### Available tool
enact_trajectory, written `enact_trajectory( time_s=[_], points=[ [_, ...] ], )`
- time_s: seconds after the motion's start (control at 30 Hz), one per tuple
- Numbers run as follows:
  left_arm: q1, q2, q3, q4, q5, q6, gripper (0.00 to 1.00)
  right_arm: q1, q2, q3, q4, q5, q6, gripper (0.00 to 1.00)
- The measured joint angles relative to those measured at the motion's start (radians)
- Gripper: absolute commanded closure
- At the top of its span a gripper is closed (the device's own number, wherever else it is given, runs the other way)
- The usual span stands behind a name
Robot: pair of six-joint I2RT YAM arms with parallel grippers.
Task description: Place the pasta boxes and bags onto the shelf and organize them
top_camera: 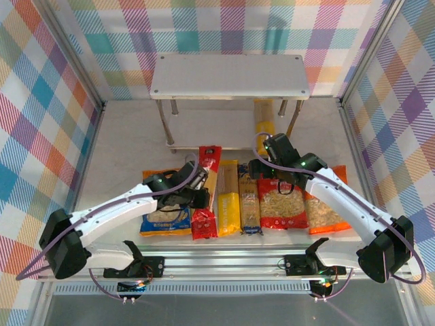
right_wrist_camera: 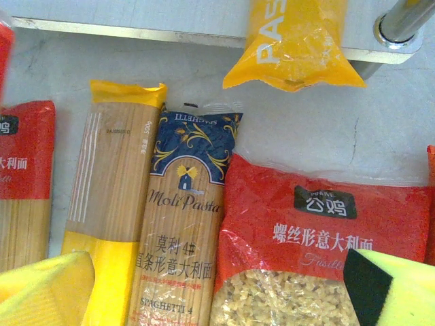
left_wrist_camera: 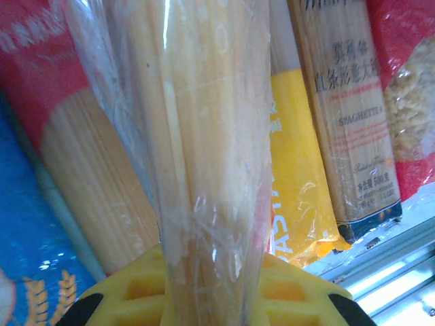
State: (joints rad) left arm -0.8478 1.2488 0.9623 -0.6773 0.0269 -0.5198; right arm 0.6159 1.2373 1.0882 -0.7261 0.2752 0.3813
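Observation:
The red pasta bag [top_camera: 210, 157] points end-first at the free side of the shelf's lower board [top_camera: 192, 130]. My left gripper should keep carrying it in until it lies there.
My left gripper [top_camera: 198, 185] [left_wrist_camera: 211, 299] is shut on a long red pasta pack [top_camera: 209, 163]; its clear film and pasta strands [left_wrist_camera: 204, 136] rise between my yellow fingers [left_wrist_camera: 129, 295]. Behind the held pack lies a second red pack [left_wrist_camera: 81, 170]. To the right lie a yellow pack [top_camera: 228, 204] and a dark pack [top_camera: 249, 204] [right_wrist_camera: 183, 224]. The blue bag [top_camera: 165, 221], red bag [top_camera: 282, 204] [right_wrist_camera: 319, 244] and orange bag [top_camera: 326, 214] lie flat. My right gripper [top_camera: 268, 166] [right_wrist_camera: 217, 299] hovers open above the dark pack and red bag. Another yellow pack [top_camera: 264, 119] [right_wrist_camera: 292, 47] lies on the shelf's [top_camera: 230, 76] lower board.
The packs lie side by side between the arms and the shelf. Thin metal legs [top_camera: 163, 122] stand at the shelf's corners, one close by in the right wrist view [right_wrist_camera: 404, 24]. Checked walls [top_camera: 41, 109] close in the sides and back. A metal rail [top_camera: 224, 261] runs along the near edge.

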Motion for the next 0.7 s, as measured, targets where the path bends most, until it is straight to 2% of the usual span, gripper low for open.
enact_trajectory(
  time_s=[0.1, 0.3, 0.53, 0.7],
  points=[
    [0.044, -0.018, 0.029, -0.029, -0.001, 0.044, 1.0, 0.0, 0.0, 0.0, 0.0, -0.005, 0.0, 0.05],
    [0.202, 0.014, 0.095, -0.044, -0.012, 0.153, 1.0, 0.0, 0.001, 0.011, -0.003, -0.026, 0.0, 0.05],
    [0.329, 0.171, 0.227, -0.006, -0.035, 0.27, 1.0, 0.012, 0.006, 0.042, -0.009, -0.035, 0.0, 0.05],
    [0.381, 0.313, 0.323, 0.033, -0.038, 0.326, 1.0, 0.021, 0.013, 0.049, -0.014, -0.035, 0.0, 0.05]
  ],
)
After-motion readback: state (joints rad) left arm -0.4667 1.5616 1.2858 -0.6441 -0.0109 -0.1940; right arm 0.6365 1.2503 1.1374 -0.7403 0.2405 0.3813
